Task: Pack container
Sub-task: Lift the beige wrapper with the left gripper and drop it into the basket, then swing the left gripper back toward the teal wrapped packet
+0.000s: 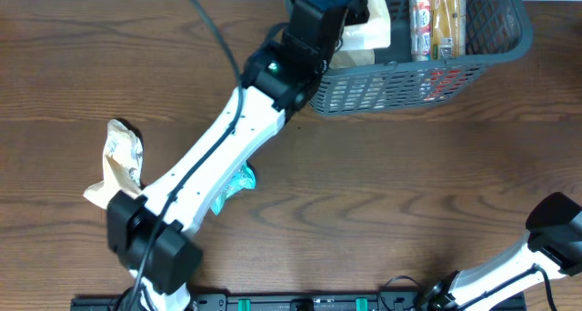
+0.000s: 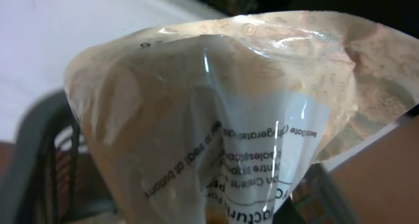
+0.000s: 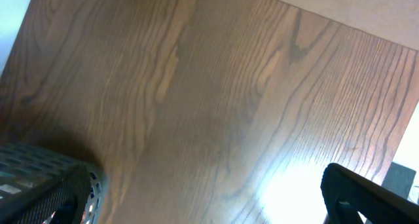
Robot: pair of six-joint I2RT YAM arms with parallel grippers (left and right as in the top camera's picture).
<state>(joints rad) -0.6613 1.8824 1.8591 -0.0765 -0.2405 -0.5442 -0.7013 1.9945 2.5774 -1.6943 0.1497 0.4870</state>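
The cream snack packet (image 1: 371,22) is hanging inside the basket's rim, away from the long packets. My left gripper should let go of it next, so that it drops into the basket (image 1: 356,56).
The container (image 1: 427,85) is a dark grey-blue slotted basket at the table's far edge, right of centre. It holds several snack packets (image 1: 435,18). My left gripper (image 1: 350,9) reaches over the basket's left end and is shut on a cream snack packet (image 1: 371,29). That packet (image 2: 229,119) fills the left wrist view and hides the fingers; the basket wall (image 2: 33,158) shows beside it. My right gripper (image 1: 555,215) is out of the overhead view, past its right edge, empty; two dark fingers show far to the sides in its wrist view.
A beige crumpled packet (image 1: 118,161) lies at the left of the wooden table. A teal packet (image 1: 236,184) lies partly under my left arm. A corner of the basket (image 3: 46,185) shows in the right wrist view.
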